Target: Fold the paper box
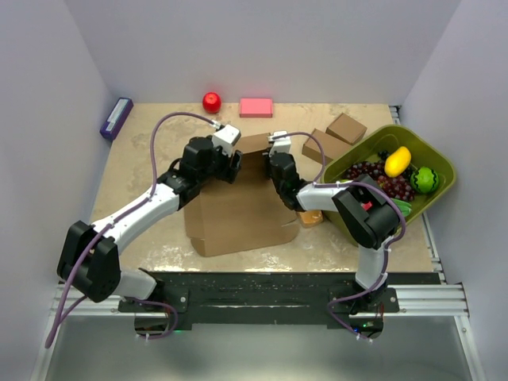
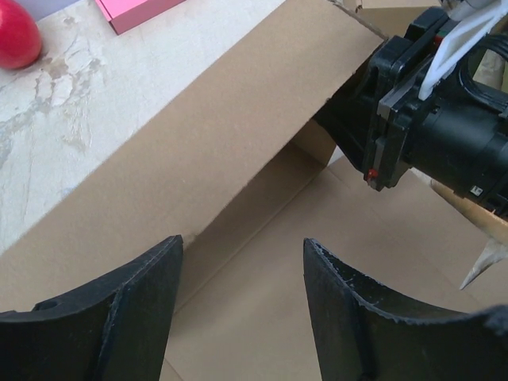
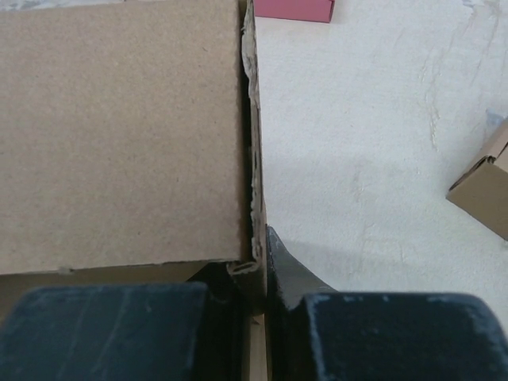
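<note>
The box's large panel reaches toward the near edge of the table, so the robot's left gripper should pull back, pinch the raised far flap and turn the box before folding.
The paper box is a large brown cardboard sheet lying in the middle of the table, with its far flap raised. My right gripper is at the box's far right corner. In the right wrist view the gripper is shut on the thin upright edge of the cardboard wall, beside the raised flap. My left gripper hovers over the far left part of the box. The left wrist view shows this gripper open above the inner panel, touching nothing, with the right gripper's body opposite.
A green basket of fruit stands at the right, with two small closed brown boxes beside it. A red toy fruit and a pink block sit at the back. A purple box lies at the far left.
</note>
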